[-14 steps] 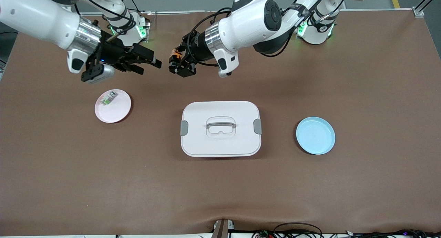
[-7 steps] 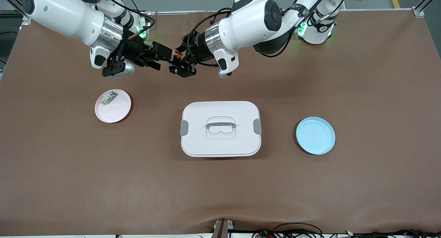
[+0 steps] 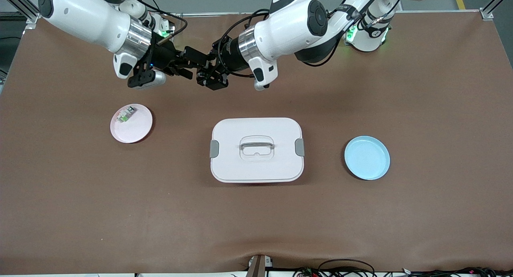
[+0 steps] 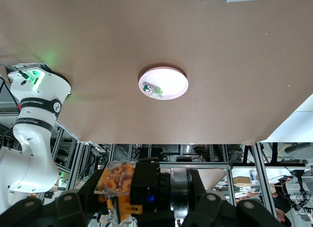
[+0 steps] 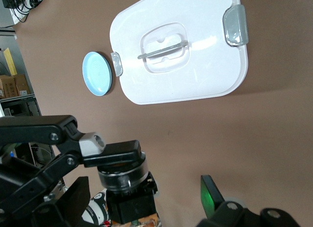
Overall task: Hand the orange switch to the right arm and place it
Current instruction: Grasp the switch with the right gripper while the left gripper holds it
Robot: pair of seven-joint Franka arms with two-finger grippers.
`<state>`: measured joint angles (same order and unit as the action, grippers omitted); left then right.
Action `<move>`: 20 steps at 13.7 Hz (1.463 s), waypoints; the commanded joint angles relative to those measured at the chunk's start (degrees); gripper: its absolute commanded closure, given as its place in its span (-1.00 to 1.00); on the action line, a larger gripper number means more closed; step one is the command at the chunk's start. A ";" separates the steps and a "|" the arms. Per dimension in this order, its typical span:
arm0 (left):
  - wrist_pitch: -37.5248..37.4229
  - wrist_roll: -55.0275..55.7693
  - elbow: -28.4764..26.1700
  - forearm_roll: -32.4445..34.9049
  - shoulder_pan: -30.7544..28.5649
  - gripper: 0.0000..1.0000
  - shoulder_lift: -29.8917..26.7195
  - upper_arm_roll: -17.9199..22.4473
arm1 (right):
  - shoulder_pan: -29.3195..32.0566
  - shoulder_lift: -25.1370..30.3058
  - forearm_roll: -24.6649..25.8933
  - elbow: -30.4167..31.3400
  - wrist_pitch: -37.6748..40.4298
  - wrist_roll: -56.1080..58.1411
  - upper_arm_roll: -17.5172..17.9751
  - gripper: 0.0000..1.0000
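My right gripper's open fingers are around the orange switch in my left gripper. My right gripper should close before my left gripper opens and moves away.
The orange switch (image 5: 128, 188), a black cylinder with a silver ring and orange marks, hangs in the air over the table near the robots' bases. My left gripper (image 3: 206, 74) is shut on it. In the left wrist view the switch (image 4: 146, 188) sits between my left gripper's (image 4: 137, 210) fingers. My right gripper (image 3: 197, 63) is open and meets the left one. In the right wrist view its fingers (image 5: 212, 193) stand on either side of the switch with gaps. In the front view the switch is mostly hidden by both grippers.
A white lidded box (image 3: 256, 150) sits mid-table. A pink plate (image 3: 138, 128) with a small white-and-green part (image 3: 125, 114) lies toward the right arm's end. An empty blue plate (image 3: 367, 157) lies toward the left arm's end.
My right gripper has moved across to the left gripper, and its open fingers now straddle the switch. The left arm has held still with the switch.
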<state>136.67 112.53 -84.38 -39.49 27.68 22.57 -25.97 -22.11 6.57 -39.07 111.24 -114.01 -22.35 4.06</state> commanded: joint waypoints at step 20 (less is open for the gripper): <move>-0.17 -2.39 0.89 7.64 -0.78 -1.00 -1.64 0.31 | 2.92 1.61 10.75 0.47 8.00 25.18 -0.72 1.00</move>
<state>137.00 111.33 -83.22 -36.19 27.13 22.57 -25.89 -21.86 7.16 -30.72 111.50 -109.16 -7.10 3.72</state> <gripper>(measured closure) 0.000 0.573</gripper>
